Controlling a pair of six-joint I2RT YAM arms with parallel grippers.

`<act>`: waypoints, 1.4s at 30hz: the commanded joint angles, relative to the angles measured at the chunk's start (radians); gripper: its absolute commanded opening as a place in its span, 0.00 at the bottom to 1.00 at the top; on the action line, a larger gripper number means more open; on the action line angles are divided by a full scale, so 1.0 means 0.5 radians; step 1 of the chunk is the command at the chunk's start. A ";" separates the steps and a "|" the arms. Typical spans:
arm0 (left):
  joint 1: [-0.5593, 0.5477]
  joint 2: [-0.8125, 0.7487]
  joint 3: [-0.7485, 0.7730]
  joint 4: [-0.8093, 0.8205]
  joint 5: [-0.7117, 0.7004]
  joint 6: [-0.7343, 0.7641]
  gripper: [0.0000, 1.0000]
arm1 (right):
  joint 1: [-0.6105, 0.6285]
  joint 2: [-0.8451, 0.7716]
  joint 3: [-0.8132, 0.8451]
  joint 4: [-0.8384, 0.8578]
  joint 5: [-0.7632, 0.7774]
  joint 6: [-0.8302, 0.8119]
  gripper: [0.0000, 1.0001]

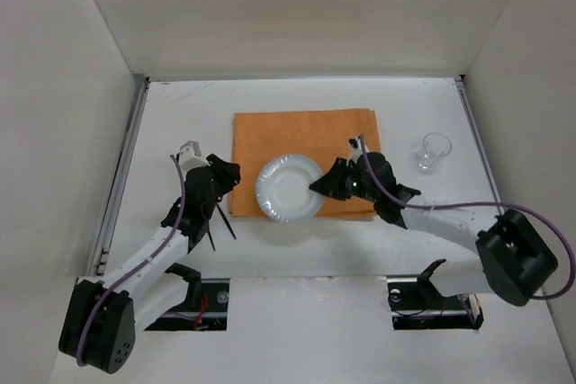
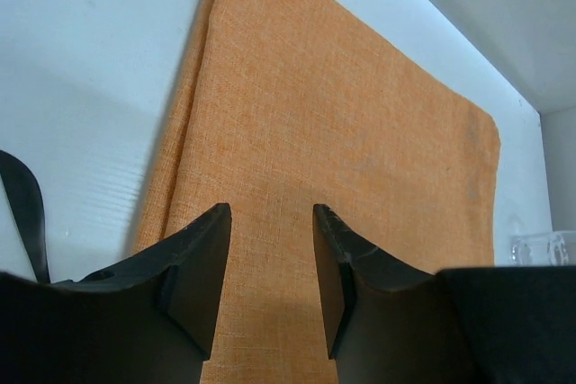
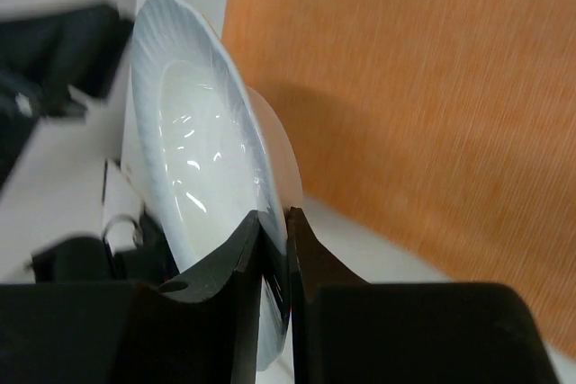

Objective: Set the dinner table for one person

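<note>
The plate is facing up and the placemat's middle is clear, so my right gripper should go on carrying the plate there until it lies flat, and then let go.
The white dinner table carries an orange placemat at its middle. A white paper plate overlaps the mat's near edge. My right gripper is shut on the plate's right rim; in the right wrist view the jaws pinch the rim and the plate is tilted up off the mat. My left gripper hangs open at the mat's left edge. In its wrist view the left gripper stands over orange cloth with nothing between the fingers.
A clear glass stands right of the mat, and the glass shows at the right edge of the left wrist view. Black utensils lie beside the left arm; one black utensil shows in that wrist view.
</note>
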 commanded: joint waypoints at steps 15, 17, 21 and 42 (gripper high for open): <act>-0.056 -0.001 -0.126 0.224 0.055 0.007 0.40 | -0.527 0.877 0.585 0.556 -0.136 0.247 0.07; -0.065 0.024 -0.123 0.230 0.055 0.004 0.41 | -0.542 0.911 0.581 0.556 -0.139 0.247 0.07; -0.092 0.061 -0.117 0.264 0.055 0.010 0.41 | -0.545 0.960 0.557 0.556 -0.127 0.256 0.08; -0.071 0.076 -0.117 0.267 0.058 0.004 0.41 | -0.576 0.734 0.330 0.305 0.149 0.048 0.62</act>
